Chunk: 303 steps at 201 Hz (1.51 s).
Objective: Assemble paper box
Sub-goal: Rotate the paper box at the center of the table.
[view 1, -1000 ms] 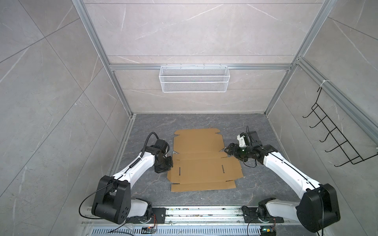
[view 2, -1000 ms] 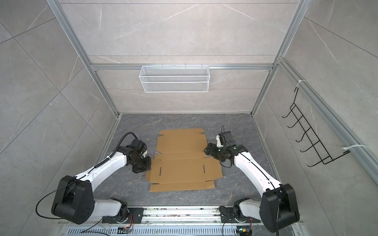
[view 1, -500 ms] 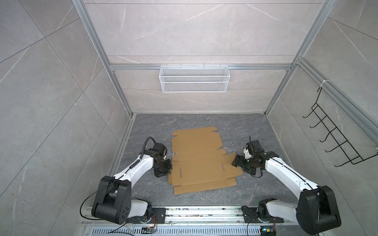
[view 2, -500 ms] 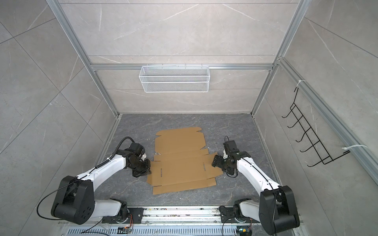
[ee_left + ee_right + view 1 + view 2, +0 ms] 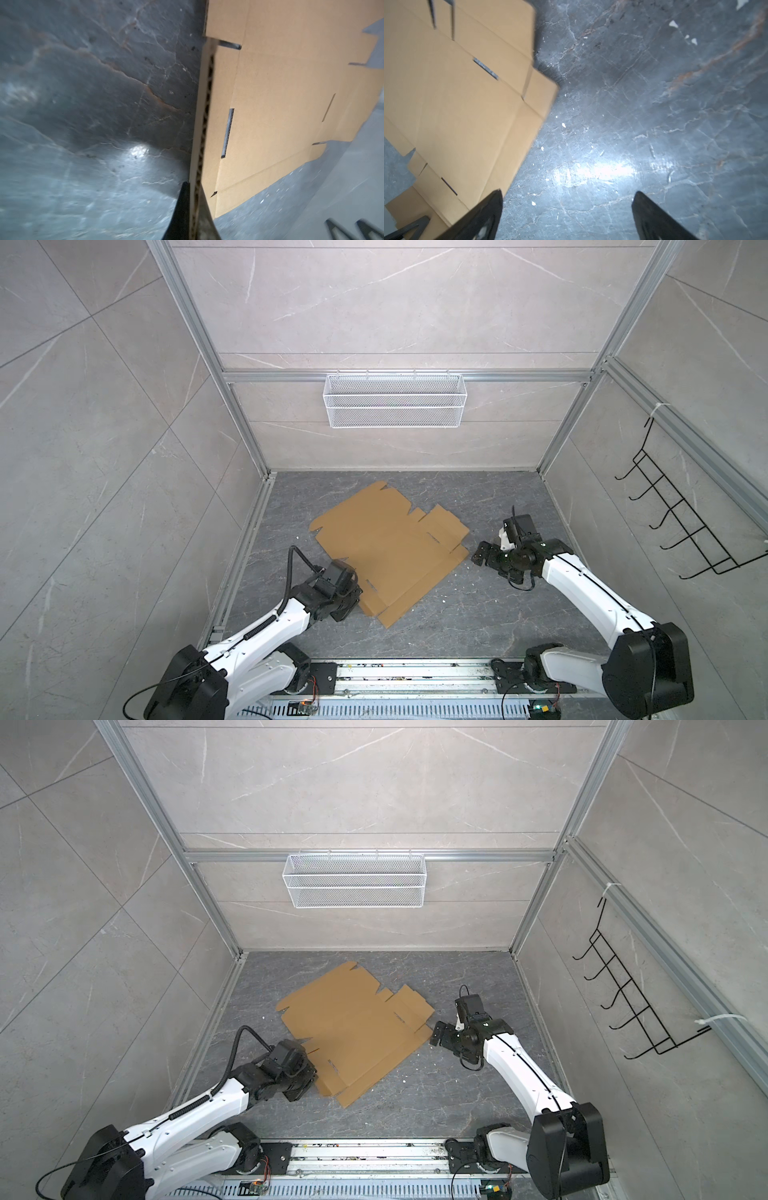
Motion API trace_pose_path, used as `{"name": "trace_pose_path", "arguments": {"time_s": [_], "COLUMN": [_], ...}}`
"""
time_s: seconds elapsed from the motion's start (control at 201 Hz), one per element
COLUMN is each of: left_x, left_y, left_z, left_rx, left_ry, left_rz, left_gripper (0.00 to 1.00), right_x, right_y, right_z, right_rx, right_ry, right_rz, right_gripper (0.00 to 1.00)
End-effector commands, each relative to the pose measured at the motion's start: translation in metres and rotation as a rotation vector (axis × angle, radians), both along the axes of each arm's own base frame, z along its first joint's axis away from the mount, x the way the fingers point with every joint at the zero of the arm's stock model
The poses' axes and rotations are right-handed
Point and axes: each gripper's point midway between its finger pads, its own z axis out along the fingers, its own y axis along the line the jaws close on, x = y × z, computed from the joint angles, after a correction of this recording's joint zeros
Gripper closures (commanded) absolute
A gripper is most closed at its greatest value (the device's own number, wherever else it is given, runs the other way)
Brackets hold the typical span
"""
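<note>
A straight crease (image 5: pixel 505 142) runs beside the cardboard sheet's long edge piece (image 5: pixel 519 143), so the edge piece will hinge along that crease when I lift its edge.
The paper box (image 5: pixel 390 549) (image 5: pixel 355 1029) is a flat brown die-cut cardboard sheet lying skewed on the dark stone floor in both top views. My left gripper (image 5: pixel 353 600) (image 5: pixel 311 1080) is shut on the sheet's near-left edge; the left wrist view shows the corrugated edge (image 5: pixel 204 124) pinched between the two black fingers (image 5: pixel 182 207) of that gripper (image 5: pixel 194 195). My right gripper (image 5: pixel 482 558) (image 5: pixel 441 1036) stands open just off the sheet's right corner, touching nothing. The right wrist view has its fingertips (image 5: pixel 492 205) wide apart over bare floor, the cardboard (image 5: pixel 456 104) beside one finger.
A white wire mesh basket (image 5: pixel 395 406) hangs on the back wall. A black wire hook rack (image 5: pixel 681 526) is on the right wall. Aluminium frame rails (image 5: pixel 245 547) border the floor. Small white crumbs (image 5: pixel 563 125) lie scattered near the sheet.
The sheet has turned, its near edge swung towards the right arm. My right gripper opened wider and drew back to the right. My left gripper stayed shut on the edge.
</note>
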Motion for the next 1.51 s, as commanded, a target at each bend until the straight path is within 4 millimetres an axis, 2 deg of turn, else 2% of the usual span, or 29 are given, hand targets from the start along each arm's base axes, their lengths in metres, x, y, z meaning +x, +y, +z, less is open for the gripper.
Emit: {"name": "trace_pose_path", "arguments": {"time_s": [0.0, 0.109, 0.254, 0.388, 0.527, 0.766, 0.93, 1.05, 1.144, 1.279, 1.383, 1.503], "left_x": [0.037, 0.035, 0.024, 0.016, 0.012, 0.009, 0.008, 0.004, 0.001, -0.006, -0.014, -0.003], "left_y": [-0.013, -0.049, -0.076, -0.077, -0.072, -0.088, -0.092, -0.086, -0.071, -0.049, -0.026, 0.0], "left_z": [0.027, 0.029, 0.03, 0.042, 0.052, 0.042, 0.041, 0.047, 0.056, 0.064, 0.067, 0.083], "left_rx": [-0.095, -0.133, -0.209, -0.235, -0.227, -0.236, -0.23, -0.205, -0.146, -0.068, 0.027, 0.113], "left_ry": [-0.125, -0.065, 0.04, 0.052, 0.032, 0.043, 0.045, 0.029, -0.002, -0.02, 0.004, -0.014], "left_rz": [0.258, 0.204, 0.14, 0.137, 0.135, 0.095, 0.071, 0.039, 0.014, -0.042, -0.098, -0.182], "left_gripper": [1.0, 1.0, 1.0, 1.0, 1.0, 0.98, 0.96, 0.88, 0.75, 0.6, 0.55, 0.53], "right_x": [-0.003, -0.004, -0.015, -0.012, 0.0, 0.017, 0.018, 0.019, 0.018, 0.017, 0.018, 0.014], "right_y": [0.015, 0.058, 0.087, 0.1, 0.109, 0.135, 0.133, 0.13, 0.129, 0.13, 0.135, 0.138], "right_z": [0.001, -0.012, -0.021, -0.037, -0.043, -0.051, -0.053, -0.052, -0.052, -0.055, -0.052, -0.05], "right_rx": [0.124, 0.392, 0.399, 0.465, 0.508, 0.53, 0.463, 0.401, 0.356, 0.304, 0.266, 0.215], "right_ry": [0.015, -0.002, 0.002, 0.017, -0.01, -0.024, -0.036, -0.048, -0.044, -0.036, -0.023, 0.04], "right_rz": [-0.046, -0.115, -0.132, -0.183, -0.21, -0.222, -0.215, -0.17, -0.13, -0.052, 0.039, 0.181], "right_gripper": [0.02, 0.06, 0.07, 0.09, 0.13, 0.36, 0.58, 0.71, 0.78, 0.84, 0.88, 0.88]}}
